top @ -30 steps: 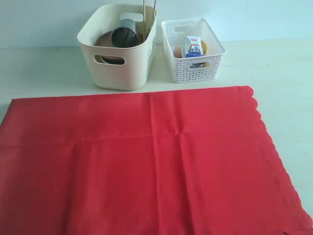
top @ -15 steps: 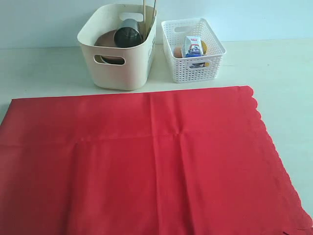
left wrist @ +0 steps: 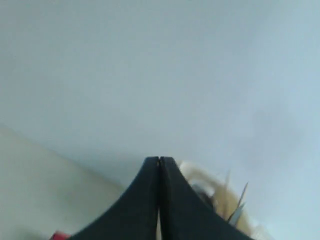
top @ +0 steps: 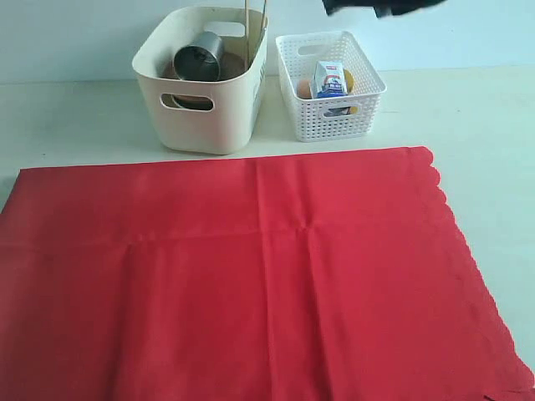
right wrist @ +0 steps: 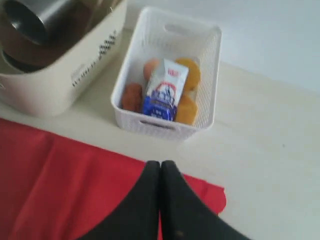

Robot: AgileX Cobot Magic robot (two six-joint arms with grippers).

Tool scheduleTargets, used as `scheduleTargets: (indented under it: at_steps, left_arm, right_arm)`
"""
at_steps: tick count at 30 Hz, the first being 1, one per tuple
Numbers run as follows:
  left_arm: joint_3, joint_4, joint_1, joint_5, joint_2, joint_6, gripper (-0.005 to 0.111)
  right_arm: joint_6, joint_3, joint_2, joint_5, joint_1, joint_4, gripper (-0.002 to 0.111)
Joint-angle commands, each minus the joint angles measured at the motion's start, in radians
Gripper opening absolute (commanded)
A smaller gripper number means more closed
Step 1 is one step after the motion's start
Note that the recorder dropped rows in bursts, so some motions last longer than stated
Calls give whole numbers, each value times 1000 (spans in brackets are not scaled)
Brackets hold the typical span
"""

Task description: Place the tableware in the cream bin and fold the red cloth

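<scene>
Soft creases [top: 311, 225] run in ripples through the red cloth [top: 192, 267], so the cloth's loose part will droop and trail behind the robot's left gripper when it carries the cloth's edge across.
The red cloth [top: 251, 276] lies flat and spread out across the front of the table, its scalloped edge to the right. Behind it stands the cream bin [top: 209, 125] with the steel cup [top: 198, 58] lying on its side on the brown plate [top: 171, 71], and the chopsticks [top: 248, 29] standing up at the back. My right gripper [right wrist: 160, 163] is shut and empty, high above the cloth's far right corner [right wrist: 60, 175]. My left gripper [left wrist: 159, 160] is shut and empty too, with the bin [left wrist: 210, 182] blurred behind it.
A white lattice basket [top: 334, 125] to the right of the bin holds a blue-white packet [top: 328, 79] and foods. A dark part of an arm [top: 380, 7] hangs at the top edge above the basket. Bare pale table runs along the cloth's right side.
The steel cup has rolled to the left inside the bin. A dark arm part has come into the top of the exterior view. The cloth has not moved.
</scene>
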Motion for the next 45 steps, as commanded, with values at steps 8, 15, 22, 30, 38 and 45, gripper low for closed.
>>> scheduleTargets:
  at_steps: [8,15,22,30,38,45]
  left_arm:
    - [-305,-87,1,276,322,30,1]
    - [-390,-67,1,316,777,44,1]
    - [-390,-67,1,158,959,147,1]
    - [-390,-67,1,152,1220,207,35]
    - [-390,-71,1,-2,1446,197,76]
    - [-390,-71,1,-81,1598,197,78]
  right_arm:
    - [-601,104,223,100,-154,822,0]
    - [-601,111,318,169,-154,837,0]
    - [-607,194,318,63,-154,845,0]
    - [-609,216,345,16,-154,848,0]
    - [-609,216,355,11,-154,848,0]
    - [-609,216,355,13,-154,846,0]
